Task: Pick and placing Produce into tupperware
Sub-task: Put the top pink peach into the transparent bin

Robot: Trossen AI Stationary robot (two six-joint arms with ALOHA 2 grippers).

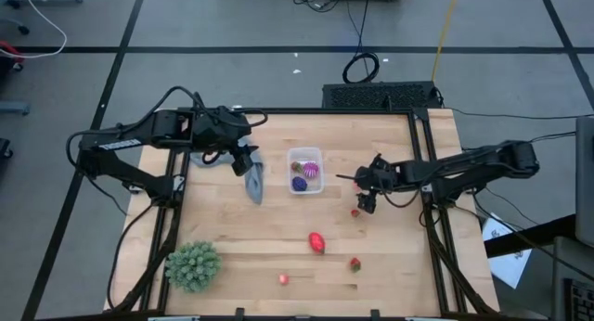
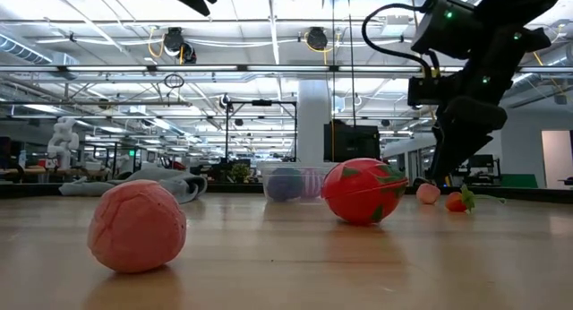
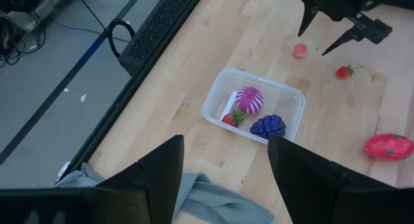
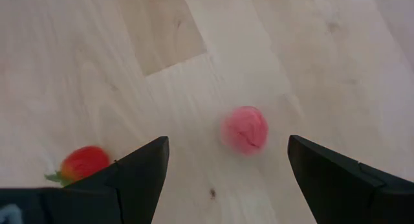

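I should keep moving my right gripper down, because the small pink peach (image 4: 245, 131) is in its open gap, clear of the strawberry (image 4: 84, 162). I should close the fingers once they are on either side of the peach.
The clear tupperware (image 1: 304, 171) (image 3: 253, 107) stands mid-table with a magenta spiky fruit (image 3: 249, 99), a dark blue fruit (image 3: 268, 125) and a small strawberry (image 3: 229, 118) inside. My right gripper (image 4: 228, 145) (image 1: 365, 196) hangs open just above a small pink peach (image 4: 244, 129) (image 3: 299, 51), its fingers apart on either side and touching nothing. A strawberry (image 4: 83, 162) lies on the wood beside it. A larger red-pink fruit (image 1: 316, 242) rests nearer the front. My left gripper (image 3: 223, 153) waits high and open, left of the tupperware.
A grey cloth (image 1: 253, 182) lies below my left gripper. A big green spiky ball (image 1: 193, 265) sits at the front left. One more small pink peach lies near the front edge. Black frame rails (image 1: 425, 173) border the table.
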